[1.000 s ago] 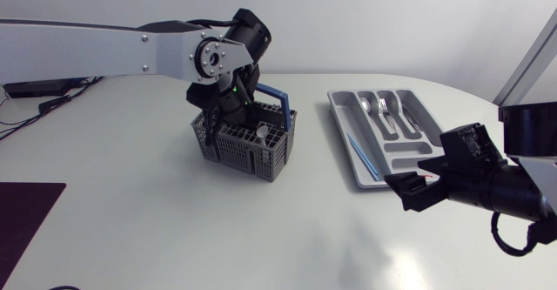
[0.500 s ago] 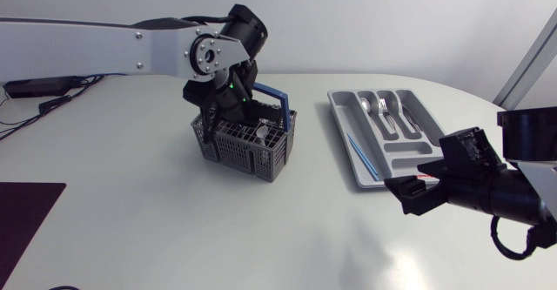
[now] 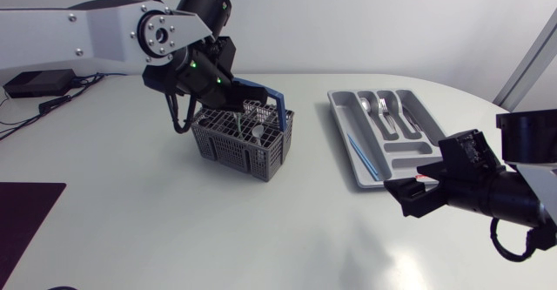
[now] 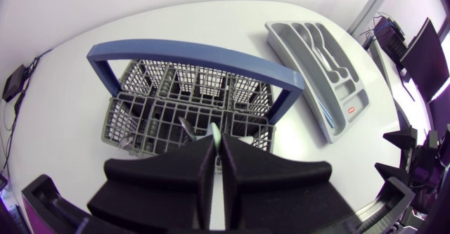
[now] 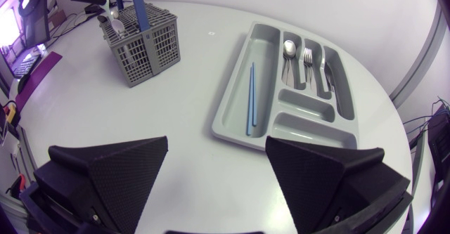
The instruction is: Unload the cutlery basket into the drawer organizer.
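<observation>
A thin pale green stick (image 3: pixel 239 123) is all that hangs below the left gripper (image 3: pixel 247 96), so the robot should expect a spoon's bowl at the stick's upper end.
The grey cutlery basket (image 3: pixel 248 149) with its blue handle (image 3: pixel 266 95) stands left of the table's middle. My left gripper (image 3: pixel 226 97) hovers over it, shut on a pale green spoon (image 3: pixel 238 123) whose lower end still reaches into the basket. In the left wrist view the spoon's tip (image 4: pixel 216 131) shows between the closed fingers, above the basket (image 4: pixel 162 93). A spoon (image 3: pixel 261 133) remains in the basket. The grey drawer organizer (image 3: pixel 409 162) lies to the right. My right gripper (image 3: pixel 400 192) is open in front of it, holding nothing.
The organizer (image 5: pixel 242 121) holds two blue chopsticks (image 5: pixel 250 97) in its long slot, and a spoon (image 5: pixel 288 51), forks (image 5: pixel 306 57) and a knife (image 5: pixel 328 72) in the far slots. A dark purple mat (image 3: pixel 22 216) lies at the front left edge.
My left gripper closed on the green spoon down in the basket, then rose up and to the left, drawing the spoon upward. The right arm has not moved.
</observation>
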Motion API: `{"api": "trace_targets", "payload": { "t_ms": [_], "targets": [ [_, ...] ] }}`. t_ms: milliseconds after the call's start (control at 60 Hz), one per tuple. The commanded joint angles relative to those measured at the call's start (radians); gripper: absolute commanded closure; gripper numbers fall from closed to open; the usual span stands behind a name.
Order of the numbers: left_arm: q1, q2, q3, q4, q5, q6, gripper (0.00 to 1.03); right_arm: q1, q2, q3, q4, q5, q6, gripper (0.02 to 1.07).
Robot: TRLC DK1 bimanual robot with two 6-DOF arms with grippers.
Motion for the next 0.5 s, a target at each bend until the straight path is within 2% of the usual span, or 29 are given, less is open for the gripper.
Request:
{"api": "trace_targets", "payload": {
  "t_ms": [0, 483],
  "targets": [
    [0.01, -0.037, -0.036, 0.001, 0.003, -0.017, 1.0, 0.0, -0.014, -0.021, 0.002, -0.005, -0.01, 0.07],
    [0.002, -0.206, -0.125, 0.032, 0.061, -0.008, 1.0, 0.029, -0.063, -0.016, 0.002, -0.003, -0.027, 0.07]
  ]
}}
